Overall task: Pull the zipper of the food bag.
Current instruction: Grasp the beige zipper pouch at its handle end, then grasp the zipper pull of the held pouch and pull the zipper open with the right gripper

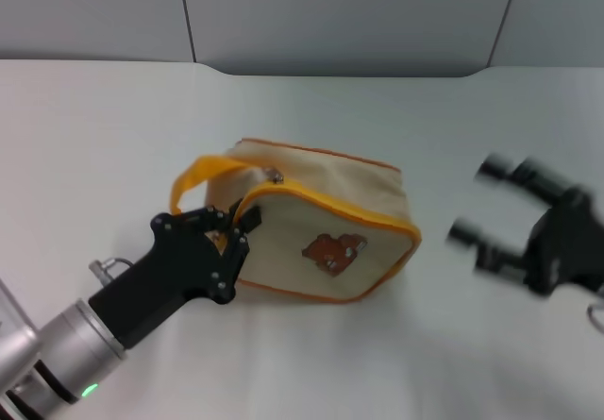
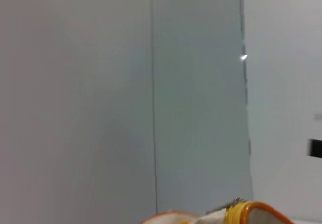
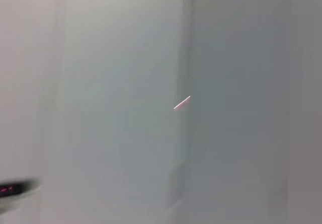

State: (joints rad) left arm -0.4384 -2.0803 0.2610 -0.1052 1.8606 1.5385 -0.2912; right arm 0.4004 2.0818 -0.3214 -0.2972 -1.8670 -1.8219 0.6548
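The pull tab (image 1: 274, 175) is by my left gripper, away from my empty right gripper, so my left gripper should tilt the bag up while my right gripper takes the tab.
The food bag (image 1: 321, 217) lies on the white table in the head view, beige with orange piping, its bear patch (image 1: 332, 250) facing me. The zipper (image 1: 276, 176), a small silver pull tab, sits at the bag's upper left corner by the orange strap (image 1: 193, 176). My left gripper (image 1: 229, 241) is shut on the bag's left end, below the strap. My right gripper (image 1: 481, 203) is open and empty, hovering to the right of the bag and apart from it. The left wrist view shows mostly grey wall, with the bag's orange edge (image 2: 251, 211) and the pull tab (image 2: 227, 206) at the bottom.
The table's far edge meets a grey panelled wall (image 1: 330, 14) behind the bag. The right wrist view shows blurred wall and a dark object at the lower left. White table surface (image 1: 113, 118) lies around the bag.
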